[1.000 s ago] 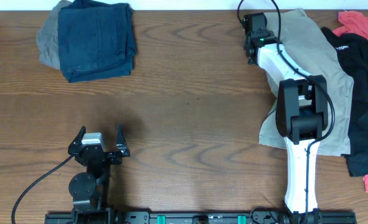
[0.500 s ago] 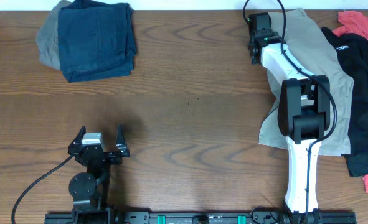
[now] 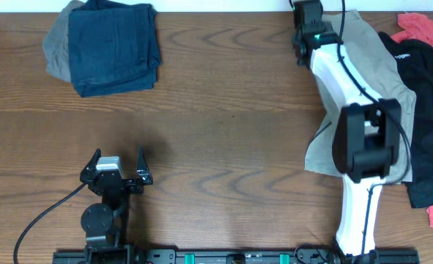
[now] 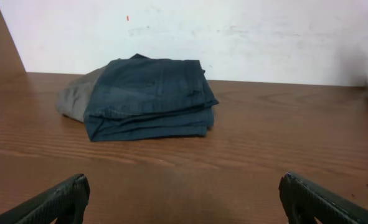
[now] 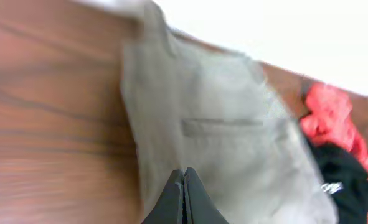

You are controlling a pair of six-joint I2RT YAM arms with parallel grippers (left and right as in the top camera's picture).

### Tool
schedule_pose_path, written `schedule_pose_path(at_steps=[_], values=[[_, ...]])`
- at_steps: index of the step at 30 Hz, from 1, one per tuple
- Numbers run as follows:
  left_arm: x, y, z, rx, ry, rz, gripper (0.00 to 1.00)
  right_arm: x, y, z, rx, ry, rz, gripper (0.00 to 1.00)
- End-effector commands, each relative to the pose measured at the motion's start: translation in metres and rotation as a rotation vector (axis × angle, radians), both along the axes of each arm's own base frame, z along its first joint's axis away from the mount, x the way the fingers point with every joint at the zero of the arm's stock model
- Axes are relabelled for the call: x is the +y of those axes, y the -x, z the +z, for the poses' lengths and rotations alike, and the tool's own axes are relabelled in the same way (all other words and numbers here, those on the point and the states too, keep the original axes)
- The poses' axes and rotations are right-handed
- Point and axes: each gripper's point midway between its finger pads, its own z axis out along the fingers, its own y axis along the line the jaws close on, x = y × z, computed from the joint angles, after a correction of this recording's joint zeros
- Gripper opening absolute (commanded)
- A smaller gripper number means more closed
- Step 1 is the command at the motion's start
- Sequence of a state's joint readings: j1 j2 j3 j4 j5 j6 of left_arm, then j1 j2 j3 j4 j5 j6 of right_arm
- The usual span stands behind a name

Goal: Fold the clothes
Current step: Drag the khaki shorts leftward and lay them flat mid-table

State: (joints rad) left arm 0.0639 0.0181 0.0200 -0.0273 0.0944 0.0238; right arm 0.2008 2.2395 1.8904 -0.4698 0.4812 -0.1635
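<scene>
The robot's right gripper has the shorts' corner (image 5: 182, 163) pinched and the wood (image 3: 220, 95) toward the navy garment is open, so the robot should go on pulling until the shorts are clear of the black garment.
The pale khaki-grey shorts (image 3: 377, 66) lie spread on the right side of the wooden table (image 3: 231, 117), running from the back edge toward the front. My right gripper (image 3: 308, 10) is stretched out to their far left corner by the back edge. In the right wrist view its fingers (image 5: 184, 171) are pressed together, with a small pucker of the shorts' cloth (image 5: 233, 155) at the tips, below a stitched pocket. My left gripper (image 3: 117, 156) rests near the front left, far from the shorts. It stands wide open (image 4: 184, 193) with only bare wood between its fingers.
A folded dark navy garment (image 3: 113, 45) (image 4: 149, 96) lies on a grey one (image 3: 55, 48) at the back left. A black garment (image 3: 425, 125) (image 5: 342, 180) and a red shirt (image 3: 421, 29) (image 5: 330, 124) lie along the shorts' right side. A white wall borders the back edge.
My right arm has reached farther toward the back edge, and its jaws have shut on the shorts' cloth. The left arm has not moved.
</scene>
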Motion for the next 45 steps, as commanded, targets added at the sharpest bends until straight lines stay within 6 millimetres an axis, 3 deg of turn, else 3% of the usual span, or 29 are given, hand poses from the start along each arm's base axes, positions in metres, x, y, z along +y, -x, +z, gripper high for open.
schedule_pose_path(at_steps=[1,6,14,15,19,23,26,29,31,34,35,36,37,39,40,45], values=[[-0.001,0.001,-0.016,0.05,-0.001,-0.006,0.98,0.061,0.008,0.049,-0.064,-0.129,0.152,0.01],[-0.001,0.001,-0.016,0.05,-0.001,-0.006,0.98,0.141,0.038,0.042,0.024,-0.224,0.355,0.01],[-0.001,0.001,-0.016,0.05,-0.001,-0.006,0.98,0.259,0.117,0.018,0.235,-0.36,0.638,0.01],[-0.001,0.001,-0.016,0.05,-0.001,-0.006,0.98,0.282,0.138,0.016,0.279,-0.39,0.705,0.01],[-0.001,0.001,-0.016,0.05,-0.001,-0.006,0.98,0.338,0.201,0.012,0.42,-0.488,0.908,0.01],[-0.001,0.001,-0.016,0.05,-0.001,-0.006,0.98,0.373,0.266,0.012,0.573,-0.569,1.086,0.01],[-0.001,0.001,-0.016,0.05,-0.001,-0.006,0.98,0.389,0.303,0.012,0.657,-0.599,1.151,0.01],[-0.001,0.001,-0.016,0.05,-0.001,-0.006,0.98,0.395,0.319,0.012,0.683,-0.586,1.174,0.01],[-0.001,0.001,-0.016,0.05,-0.001,-0.006,0.98,0.394,0.318,0.013,0.669,-0.563,1.161,0.01],[-0.001,0.001,-0.016,0.05,-0.001,-0.006,0.98,0.372,0.29,0.011,0.602,-0.464,1.023,0.24],[-0.001,0.001,-0.016,0.05,-0.001,-0.006,0.98,0.359,0.276,0.013,0.567,-0.425,0.958,0.38],[-0.001,0.001,-0.016,0.05,-0.001,-0.006,0.98,0.347,0.263,0.016,0.535,-0.398,0.903,0.63],[-0.001,0.001,-0.016,0.05,-0.001,-0.006,0.98,0.332,0.249,0.022,0.498,-0.372,0.838,0.77],[-0.001,0.001,-0.016,0.05,-0.001,-0.006,0.98,0.3,0.223,0.036,0.432,-0.348,0.721,0.94],[-0.001,0.001,-0.016,0.05,-0.001,-0.006,0.98,0.281,0.21,0.045,0.402,-0.345,0.664,0.99],[-0.001,0.001,-0.016,0.05,-0.001,-0.006,0.98,0.179,0.154,0.073,0.298,-0.354,0.416,0.99]])
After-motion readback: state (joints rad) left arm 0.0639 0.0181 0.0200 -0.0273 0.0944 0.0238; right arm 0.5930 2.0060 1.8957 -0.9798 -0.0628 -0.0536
